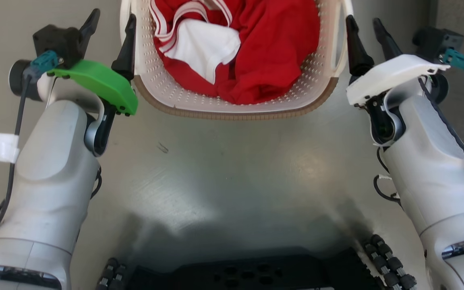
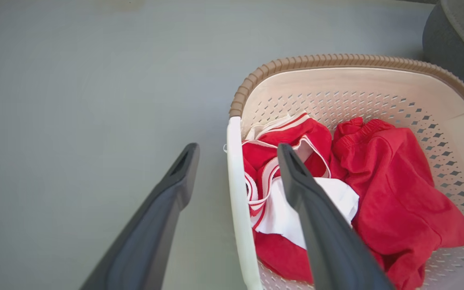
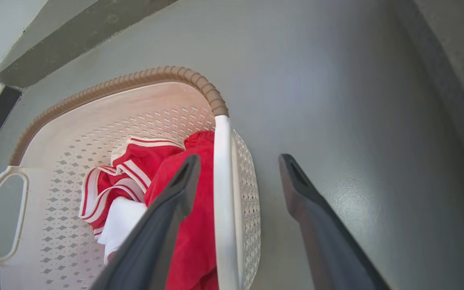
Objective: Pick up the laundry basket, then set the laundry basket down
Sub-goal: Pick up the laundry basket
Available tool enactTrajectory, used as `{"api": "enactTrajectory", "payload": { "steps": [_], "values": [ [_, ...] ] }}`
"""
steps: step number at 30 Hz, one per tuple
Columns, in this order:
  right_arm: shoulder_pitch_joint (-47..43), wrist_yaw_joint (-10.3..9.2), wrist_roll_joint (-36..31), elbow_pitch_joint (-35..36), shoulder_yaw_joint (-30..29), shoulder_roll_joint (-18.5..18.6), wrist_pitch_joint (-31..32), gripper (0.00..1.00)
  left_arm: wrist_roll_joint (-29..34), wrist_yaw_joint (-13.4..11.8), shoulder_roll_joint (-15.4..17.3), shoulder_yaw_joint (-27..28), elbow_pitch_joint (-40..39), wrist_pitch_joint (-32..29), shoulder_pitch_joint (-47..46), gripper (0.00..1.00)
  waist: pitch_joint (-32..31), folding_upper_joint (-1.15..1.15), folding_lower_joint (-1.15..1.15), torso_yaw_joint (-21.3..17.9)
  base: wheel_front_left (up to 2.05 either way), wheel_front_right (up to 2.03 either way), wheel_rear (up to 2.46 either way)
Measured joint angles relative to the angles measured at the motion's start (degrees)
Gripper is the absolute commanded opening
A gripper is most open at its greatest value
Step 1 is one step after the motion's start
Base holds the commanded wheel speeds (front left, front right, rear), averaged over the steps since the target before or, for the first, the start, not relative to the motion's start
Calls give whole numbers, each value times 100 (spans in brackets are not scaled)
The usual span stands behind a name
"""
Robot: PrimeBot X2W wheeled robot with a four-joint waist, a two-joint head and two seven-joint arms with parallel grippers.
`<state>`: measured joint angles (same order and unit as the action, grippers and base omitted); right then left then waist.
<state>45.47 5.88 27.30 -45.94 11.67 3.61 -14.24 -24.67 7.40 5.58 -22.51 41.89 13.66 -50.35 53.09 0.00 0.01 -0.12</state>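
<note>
I expect the red and white clothes (image 1: 245,53) to move along with the laundry basket and hardly shift when I lift it, because they lie well below the brown rim (image 1: 237,115).
The laundry basket (image 1: 232,114), cream-white with a brown rim, stands on the grey floor at the top centre of the head view, with red and white clothes (image 1: 256,48) inside. My left gripper (image 1: 109,30) is open, one finger outside and one inside the basket's left wall. In the left wrist view the left gripper (image 2: 238,151) straddles the white handle (image 2: 235,181) of the basket (image 2: 336,60) without closing on it. My right gripper (image 1: 369,36) is open at the basket's right side. The right wrist view shows the right gripper (image 3: 240,161) straddling the other handle (image 3: 222,181) of the basket (image 3: 115,84).
My dark wheeled base (image 1: 256,274) fills the bottom of the head view. A dark grey upholstered piece (image 2: 457,40) stands just beyond the basket's right end. A wall base (image 3: 75,32) runs behind the basket. Bare grey floor (image 1: 224,173) lies between basket and base.
</note>
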Motion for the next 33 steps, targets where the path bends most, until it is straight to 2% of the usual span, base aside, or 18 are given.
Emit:
{"api": "enactTrajectory", "payload": {
  "steps": [15, 26, 27, 28, 29, 30, 31, 32, 33],
  "values": [
    [751, 2, 563, -567, 656, 10, -1, 100, -537, 1, 45, -546, 655, -253, -669, 100, 631, 0, 0, 13, 0, 0, 0],
    [957, 2, 879, -799, 1044, 15, -3, 100, -793, 1, 71, -894, 940, -299, -968, 100, 826, 0, -1, -55, 0, 0, 0],
    [966, 2, 907, -814, 1083, 14, -3, 100, -825, 1, 71, -913, 951, -299, -978, 90, 831, 0, -1, -57, 0, 0, 0],
    [982, 1, 916, -824, 1115, 14, -3, 94, -875, 1, 71, -928, 966, -299, -990, 60, 835, 0, -1, -60, 0, 0, 0],
    [1010, 1, 921, -833, 1144, 14, -4, 73, -915, 2, 74, -943, 984, -299, -1007, 43, 838, 0, -1, -62, 0, 0, 0],
    [1050, 1, 948, -837, 1173, 14, -9, 42, -942, 2, 76, -954, 1003, -294, -1034, 27, 841, 0, -1, -64, 0, 0, 0],
    [1082, 1, 984, -837, 1205, 14, -10, 25, -953, 13, 75, -977, 1017, -294, -1063, 9, 843, 0, -1, -66, 0, 0, 0],
    [1113, 1, 1015, -842, 1240, 14, -10, 0, -971, 14, 73, -1007, 1022, -291, -1090, 0, 844, 0, -1, -67, 0, 0, 0],
    [1139, 10, 1039, -843, 1289, 5, -10, 0, -1021, 11, 58, -1034, 1026, -270, -1110, 0, 844, 0, -1, -68, 0, 0, 0]
  ]
}}
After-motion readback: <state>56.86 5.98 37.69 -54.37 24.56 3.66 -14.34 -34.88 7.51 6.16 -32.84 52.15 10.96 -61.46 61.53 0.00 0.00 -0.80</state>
